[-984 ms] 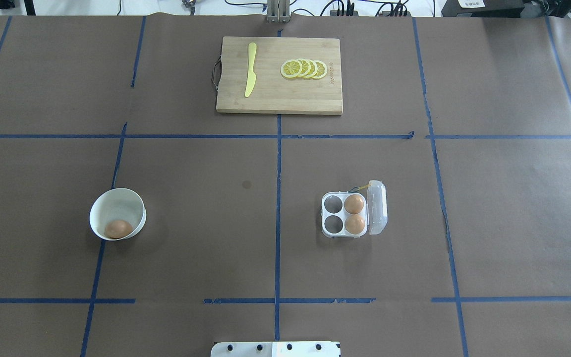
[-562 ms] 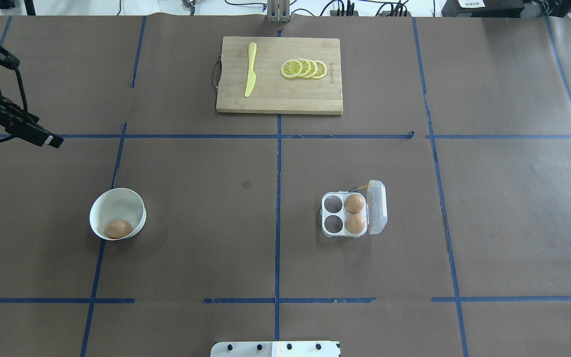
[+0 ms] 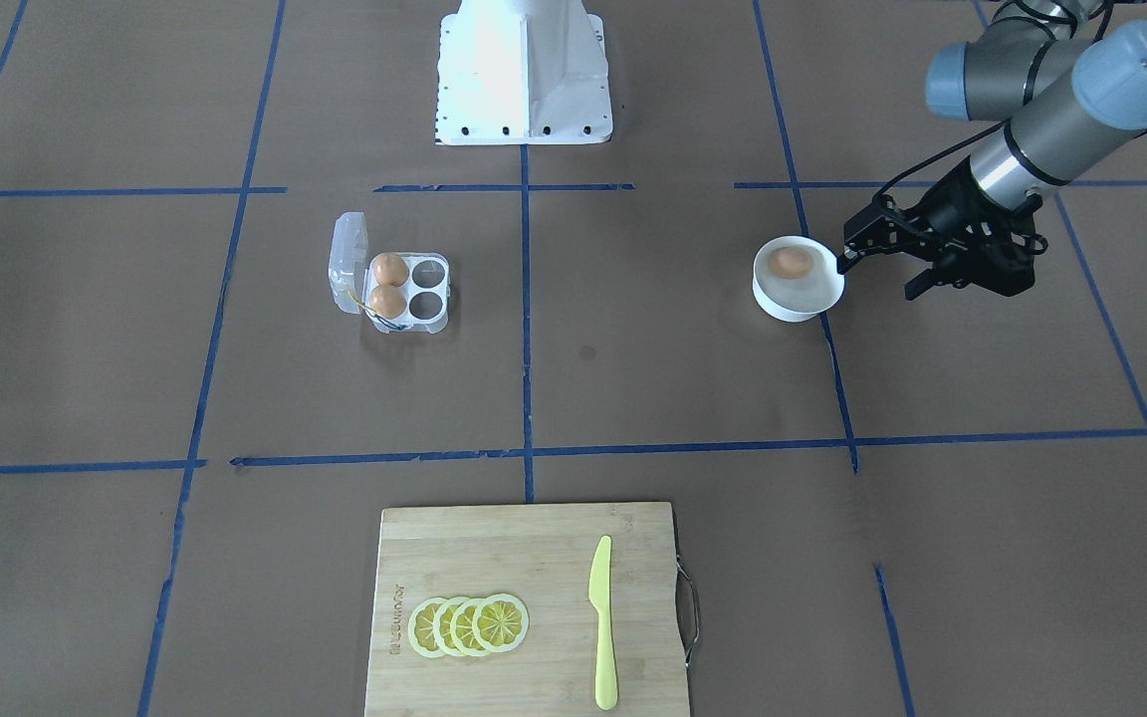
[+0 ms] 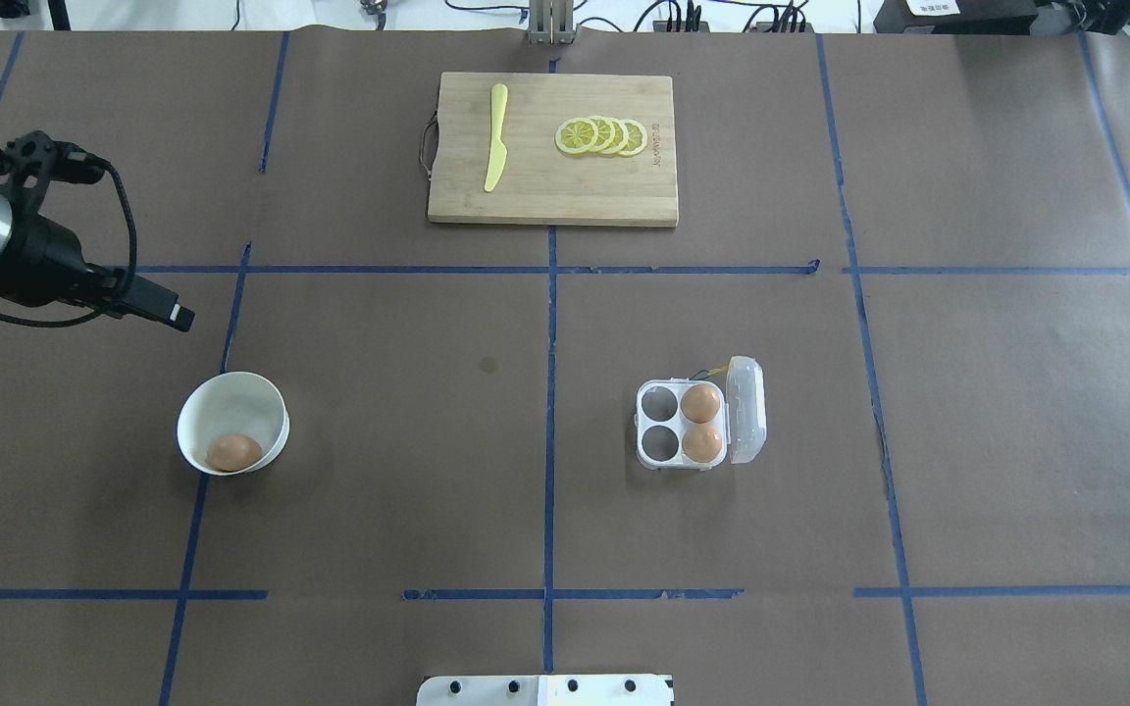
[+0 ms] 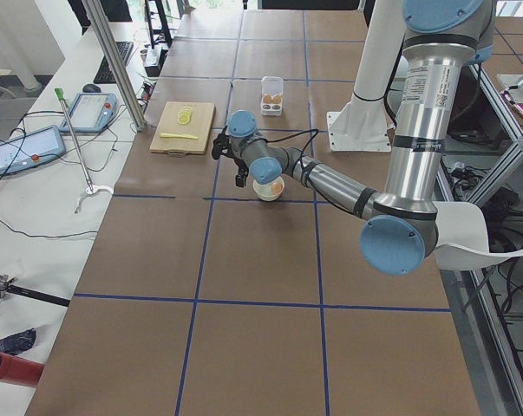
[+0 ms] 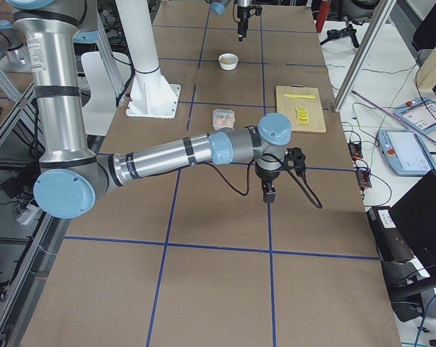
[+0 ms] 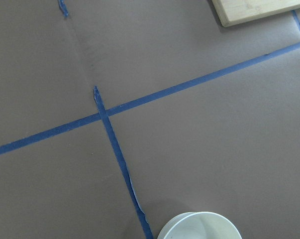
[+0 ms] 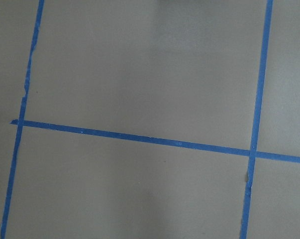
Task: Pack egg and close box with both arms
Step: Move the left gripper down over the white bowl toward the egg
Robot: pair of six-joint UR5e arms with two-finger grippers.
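Note:
The tan egg (image 3: 791, 263) will go only partway down when the robot lowers it into a cup, because the eggs in the clear box (image 3: 390, 269) bulge above their cups.
One tan egg (image 4: 234, 451) lies in a round white bowl (image 4: 231, 402) at the near left. The clear box (image 4: 660, 424) sits right of centre with its lid (image 4: 747, 409) open at its right side. Two eggs (image 4: 701, 403) fill its right cups and the two left cups are empty. My left gripper (image 4: 171, 314) is open and empty, hovering a little beyond and to the left of the bowl; it also shows in the front view (image 3: 878, 277). My right gripper (image 6: 268, 194) shows only in the exterior right view, over bare table, and I cannot tell whether it is open.
A wooden cutting board (image 4: 545, 196) with a yellow knife (image 4: 496, 137) and lemon slices (image 4: 602, 136) lies at the far centre. The white pedestal base (image 3: 524, 70) stands at the robot's edge. Blue tape lines cross the brown table cover.
My left arm has come in from the left edge and moved right and nearer, toward the bowl. The eggs, the bowl and the box have not moved.

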